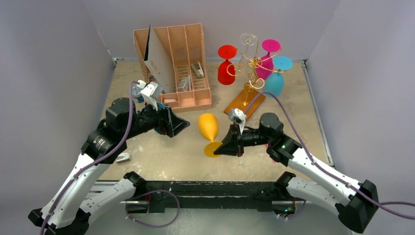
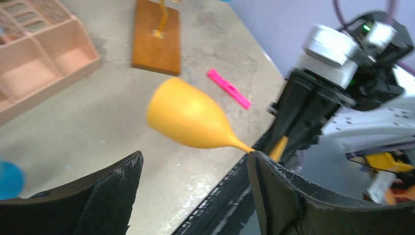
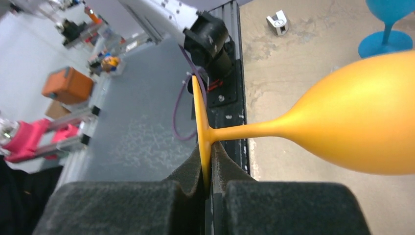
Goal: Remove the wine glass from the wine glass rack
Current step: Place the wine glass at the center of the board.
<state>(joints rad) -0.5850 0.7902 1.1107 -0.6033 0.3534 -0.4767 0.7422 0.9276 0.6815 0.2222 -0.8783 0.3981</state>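
Note:
The yellow-orange glass is held in my right gripper by its foot (image 1: 211, 150), which must face down. My left gripper should therefore grab the glass's bowl (image 1: 208, 125) and set the glass upright.
A yellow-orange wine glass (image 1: 209, 126) lies on its side over the middle of the table, away from the wine glass rack (image 1: 250, 61) of gold wire on its wooden base (image 1: 244, 101). My right gripper (image 1: 226, 146) is shut on the rim of the glass's round foot (image 3: 199, 127). Its bowl (image 3: 362, 122) points away from the fingers. My left gripper (image 1: 178, 126) stands open just left of the bowl (image 2: 188, 120). Its two fingers (image 2: 112, 196) are wide apart with nothing between them. Red (image 1: 226, 66), magenta (image 1: 266, 61) and blue (image 1: 276, 78) glasses hang on the rack.
A pink-tan slotted file organiser (image 1: 178, 63) stands at the back left. A small white clip (image 1: 123, 157) lies near the left arm. A pink strip (image 2: 228, 88) lies beside the rack base (image 2: 156, 36). Another blue glass (image 3: 389, 24) stands by the left arm.

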